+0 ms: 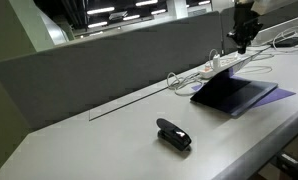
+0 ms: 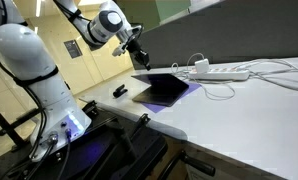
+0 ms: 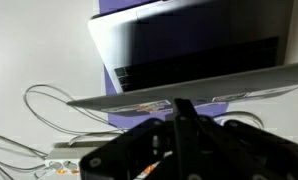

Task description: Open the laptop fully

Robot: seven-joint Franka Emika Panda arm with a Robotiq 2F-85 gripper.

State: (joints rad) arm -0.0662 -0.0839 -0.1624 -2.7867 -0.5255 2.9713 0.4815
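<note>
My gripper is at the laptop lid's upper edge (image 3: 139, 98) on the power strip's side, so next I back away and push the lid open from the keyboard side (image 3: 199, 65).
The laptop (image 1: 232, 93) lies on the white table with its dark, purple-tinted screen showing; it also shows in an exterior view (image 2: 166, 89). In the wrist view the laptop (image 3: 199, 50) fills the top, its thin grey edge running across the middle. My gripper (image 1: 240, 47) hangs just above the laptop's far edge, near the power strip, and also shows in an exterior view (image 2: 141, 59). In the wrist view the fingers (image 3: 182, 108) look pressed together, with the tip right at the laptop's edge. I cannot tell if they touch it.
A white power strip (image 1: 235, 62) with looping white cables lies behind the laptop, also seen in an exterior view (image 2: 225, 72). A small black stapler-like object (image 1: 173, 134) lies nearer the table's front. A grey divider wall (image 1: 109, 60) runs along the back.
</note>
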